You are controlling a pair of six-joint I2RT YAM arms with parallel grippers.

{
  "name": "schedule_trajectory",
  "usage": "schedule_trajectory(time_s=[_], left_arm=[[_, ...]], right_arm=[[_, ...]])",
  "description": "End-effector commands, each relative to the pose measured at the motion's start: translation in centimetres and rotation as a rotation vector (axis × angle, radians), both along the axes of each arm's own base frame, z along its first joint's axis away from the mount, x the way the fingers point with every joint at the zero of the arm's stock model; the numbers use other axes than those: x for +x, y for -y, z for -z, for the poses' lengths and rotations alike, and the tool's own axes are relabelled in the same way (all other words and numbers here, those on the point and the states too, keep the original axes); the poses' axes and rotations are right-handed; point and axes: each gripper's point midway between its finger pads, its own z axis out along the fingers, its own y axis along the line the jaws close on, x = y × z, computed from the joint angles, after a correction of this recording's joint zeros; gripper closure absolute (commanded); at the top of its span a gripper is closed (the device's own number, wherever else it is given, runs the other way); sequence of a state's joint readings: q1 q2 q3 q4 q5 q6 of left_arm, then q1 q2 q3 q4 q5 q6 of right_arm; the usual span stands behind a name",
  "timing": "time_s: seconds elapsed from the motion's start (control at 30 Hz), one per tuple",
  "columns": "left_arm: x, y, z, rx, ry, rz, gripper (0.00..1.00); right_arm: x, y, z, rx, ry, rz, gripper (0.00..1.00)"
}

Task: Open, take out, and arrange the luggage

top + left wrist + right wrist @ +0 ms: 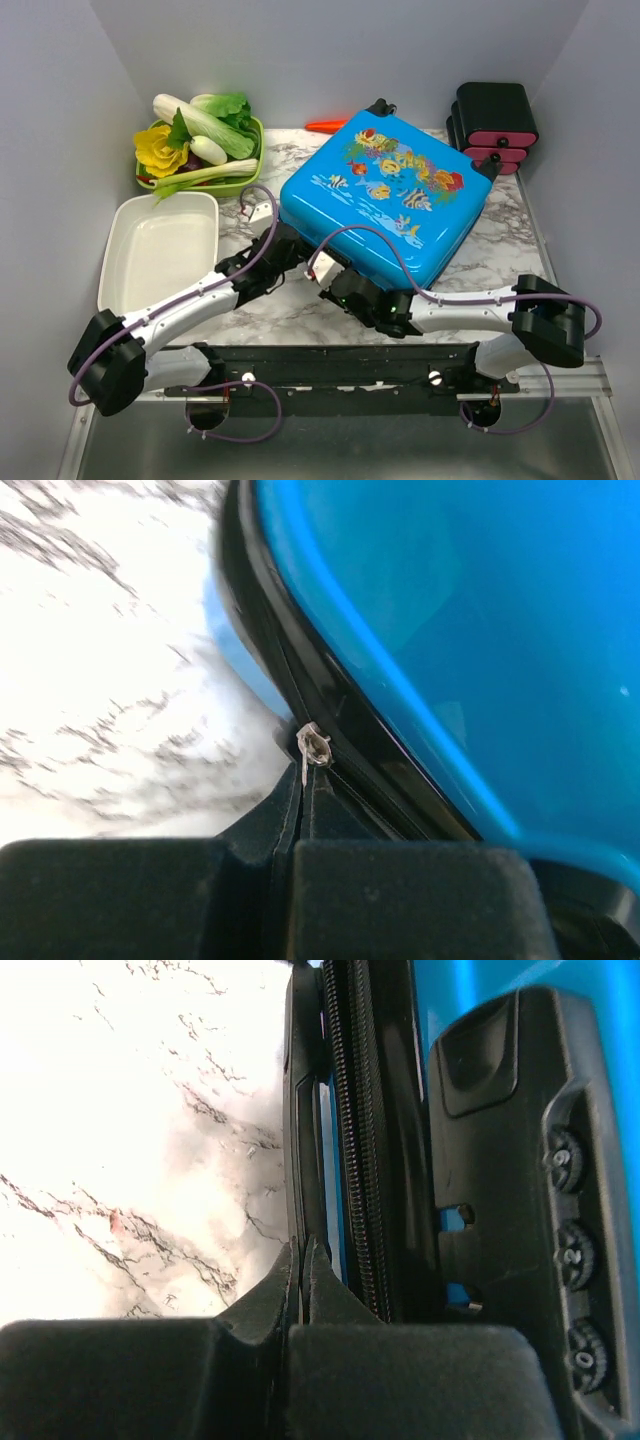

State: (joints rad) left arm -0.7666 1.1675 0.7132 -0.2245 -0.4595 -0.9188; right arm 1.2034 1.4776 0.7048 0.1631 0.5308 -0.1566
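Note:
The luggage's side [314, 157] past the zipper pull runs at a slant toward the carrot, so the robot's right gripper should leave the handle and turn the luggage by its far corner [487, 168].
The bright-blue luggage [385, 195] with fish prints lies flat and closed on the marble table. My left gripper [283, 243] is at its near left corner. In the left wrist view the gripper [303, 785] is shut on the metal zipper pull [313, 746], beside the blue shell [450, 630]. My right gripper [335, 283] is at the luggage's near edge. In the right wrist view it [303, 1255] is shut on a thin black handle strip [303, 1120], beside the zipper teeth [355, 1160] and the combination lock [540, 1210].
A white empty tray [160, 250] sits at the left. A green basket [235, 185] of toy vegetables stands behind it. A black box with pink drawers [495, 125] stands at the back right. An orange carrot [327, 126] lies behind the luggage.

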Motion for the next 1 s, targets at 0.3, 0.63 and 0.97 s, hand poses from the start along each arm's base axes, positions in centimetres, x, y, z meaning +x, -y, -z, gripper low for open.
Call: schedule_trajectory(time_s=[0.3,0.63,0.97], left_arm=[[9.0,-13.9,-3.4,0.265,0.175,-0.307,1.00],[16.2,-11.8,-5.5,0.215,0.403,0.095,1.00],[16.3,-6.3,-8.4,0.151,0.536,0.477,1.00]], right_arm=[[-0.7,16.6,8.9,-0.652,-0.149,0.217,0.99],[-0.5,17.1,9.0,-0.645,-0.162,0.228,0.99],[-0.8,16.5,8.6,-0.575,-0.185,0.192,0.99]])
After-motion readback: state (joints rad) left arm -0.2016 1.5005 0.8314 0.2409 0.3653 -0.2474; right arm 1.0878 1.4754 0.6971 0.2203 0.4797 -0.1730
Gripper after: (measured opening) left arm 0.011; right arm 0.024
